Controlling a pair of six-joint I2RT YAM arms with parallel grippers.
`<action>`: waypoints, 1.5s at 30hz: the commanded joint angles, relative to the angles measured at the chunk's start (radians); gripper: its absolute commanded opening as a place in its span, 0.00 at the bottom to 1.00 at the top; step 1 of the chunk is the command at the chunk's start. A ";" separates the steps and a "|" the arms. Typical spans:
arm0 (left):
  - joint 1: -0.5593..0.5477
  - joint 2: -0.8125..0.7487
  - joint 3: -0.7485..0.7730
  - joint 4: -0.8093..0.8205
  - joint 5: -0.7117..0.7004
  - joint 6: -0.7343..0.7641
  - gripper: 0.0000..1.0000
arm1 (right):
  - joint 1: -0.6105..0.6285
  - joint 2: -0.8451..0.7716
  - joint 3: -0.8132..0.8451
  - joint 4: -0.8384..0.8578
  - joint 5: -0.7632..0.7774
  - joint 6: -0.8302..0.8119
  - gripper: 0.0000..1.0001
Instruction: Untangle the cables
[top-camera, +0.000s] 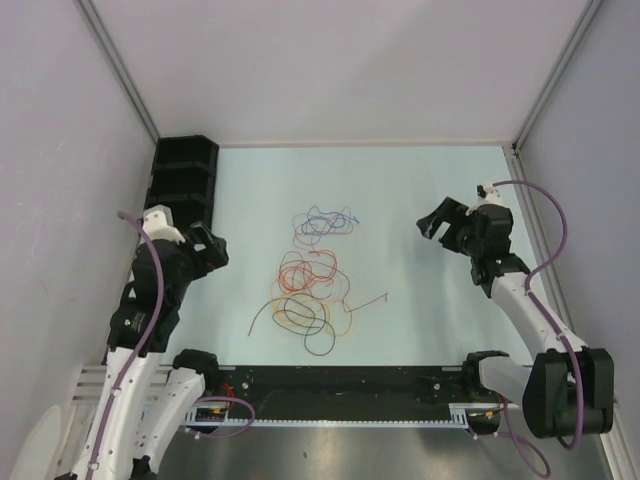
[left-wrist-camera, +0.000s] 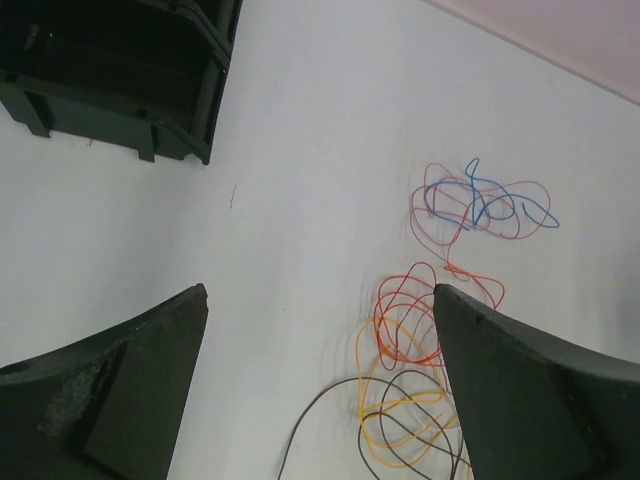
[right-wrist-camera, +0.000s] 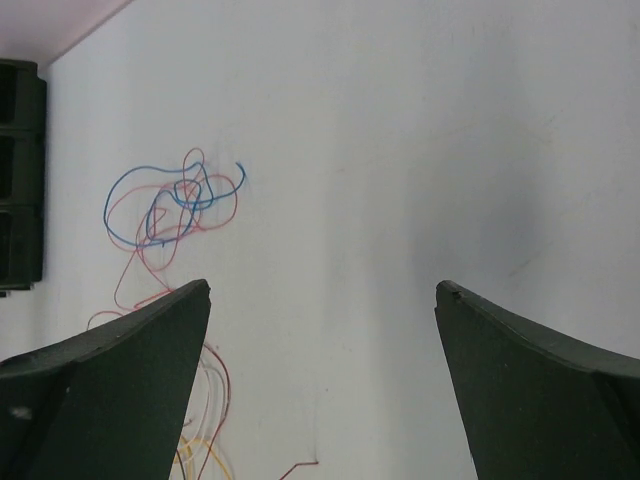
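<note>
My left gripper has open table straight ahead to the red loops' outer edge. It should keep going there until my fingers close on the red cable.
The cables lie in a loose tangle at the table's middle: a blue and red knot at the far end, red and orange loops in the middle, yellow and black loops nearest me. My left gripper is open and empty, left of the tangle. In the left wrist view the blue and red knot and the orange loops lie ahead to the right. My right gripper is open and empty, right of the tangle. The right wrist view shows the blue knot at far left.
A black slotted rack stands at the far left of the table, also in the left wrist view. White walls enclose the pale table on three sides. A black rail runs along the near edge.
</note>
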 joint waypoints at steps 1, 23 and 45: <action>0.005 0.053 0.033 -0.033 0.035 0.029 1.00 | 0.051 -0.071 0.018 -0.106 0.118 -0.013 1.00; -0.232 0.292 -0.070 0.104 0.078 -0.104 0.88 | 0.291 0.012 0.104 -0.183 0.127 -0.043 1.00; -0.356 0.825 -0.078 0.529 -0.043 -0.061 0.60 | 0.346 0.076 0.081 -0.236 0.045 -0.079 1.00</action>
